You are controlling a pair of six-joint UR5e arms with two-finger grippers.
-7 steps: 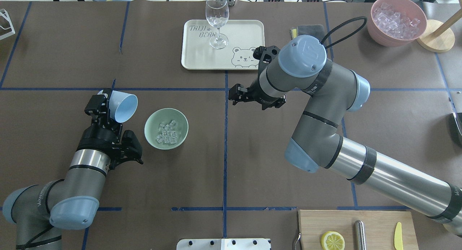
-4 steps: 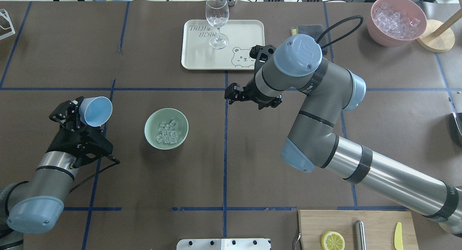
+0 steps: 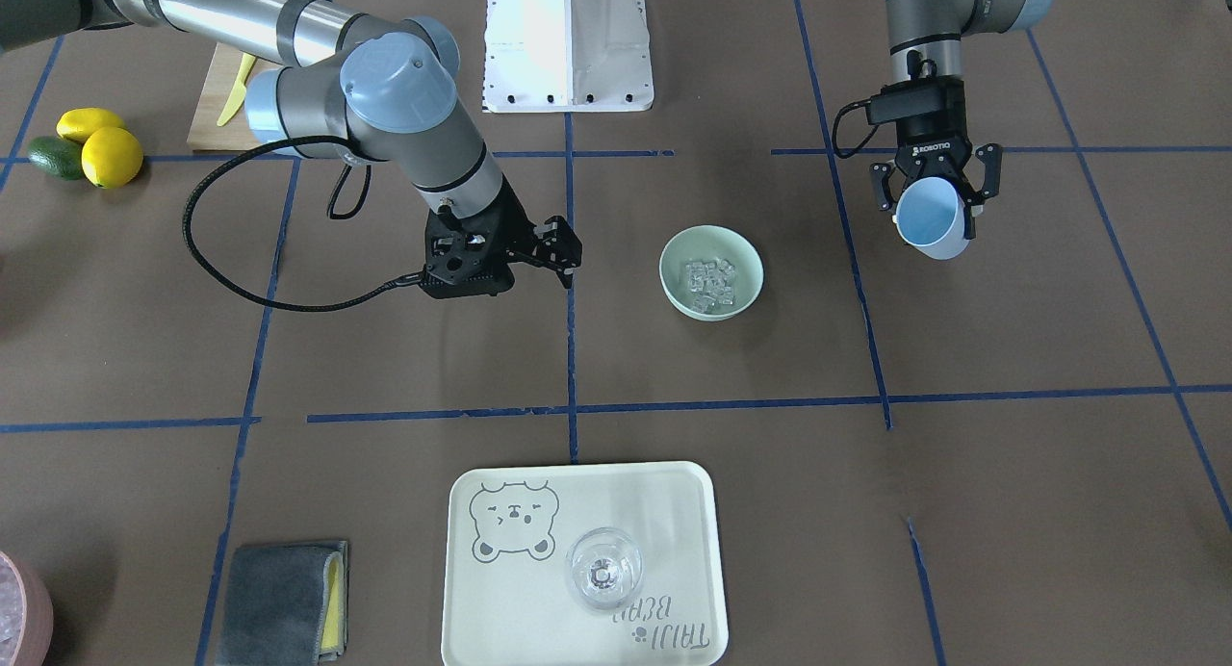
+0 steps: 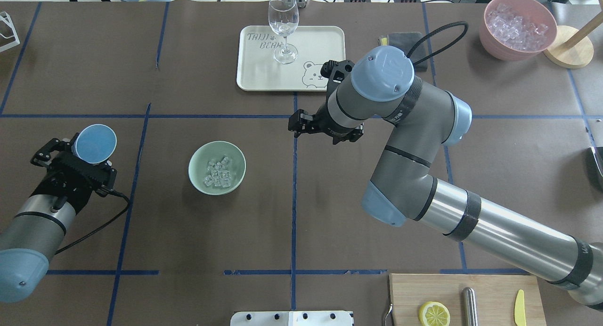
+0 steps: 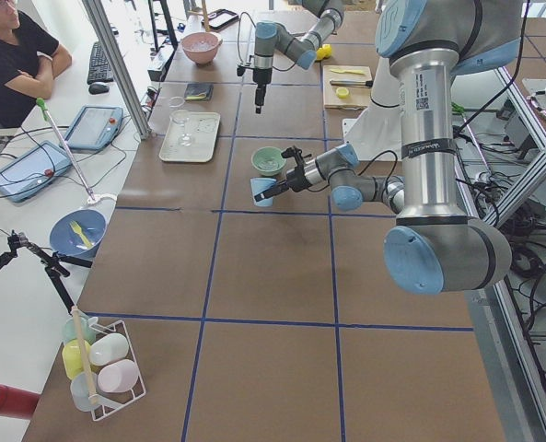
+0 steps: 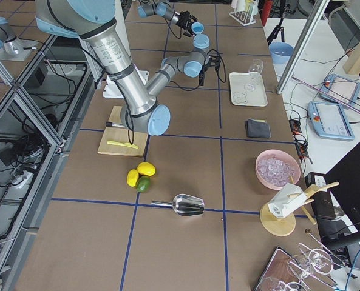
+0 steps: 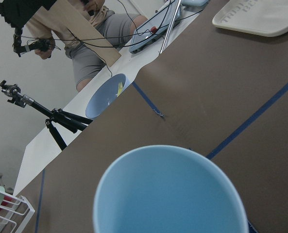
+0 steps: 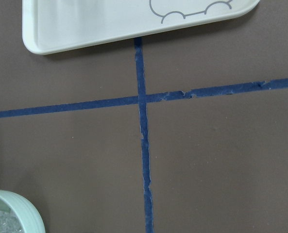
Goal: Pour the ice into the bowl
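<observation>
The ice lies bunched [image 3: 709,285] far down below the bowl's rim, so it will move along in one clump when I carry the mint-green bowl [image 3: 711,273].
The mint-green bowl [image 4: 194,162] stands left of the table's centre line with the ice [image 4: 218,172] lying in it; the bowl [image 3: 674,291] and ice [image 3: 710,283] also show in the front view. My left gripper [image 4: 92,150] is shut on a light blue cup [image 4: 95,143], held mouth-up well left of the bowl. The left wrist view shows the cup [image 7: 170,191] empty inside. My right gripper [image 4: 296,124] is open and empty, hovering right of the bowl near the centre line. The bowl's rim [image 8: 17,206] shows at the right wrist view's lower left corner.
A cream tray [image 4: 325,38] with a wine glass [image 4: 283,27] stands at the back centre. A pink tub [image 4: 492,43] of whitish lumps and a wooden stand [image 4: 568,45] are back right. A cutting board [image 4: 410,297] with a lemon half lies front right.
My left arm has drawn back to the left, away from the bowl, and turned the cup from tipped to mouth-up. My right arm has shifted slightly left.
</observation>
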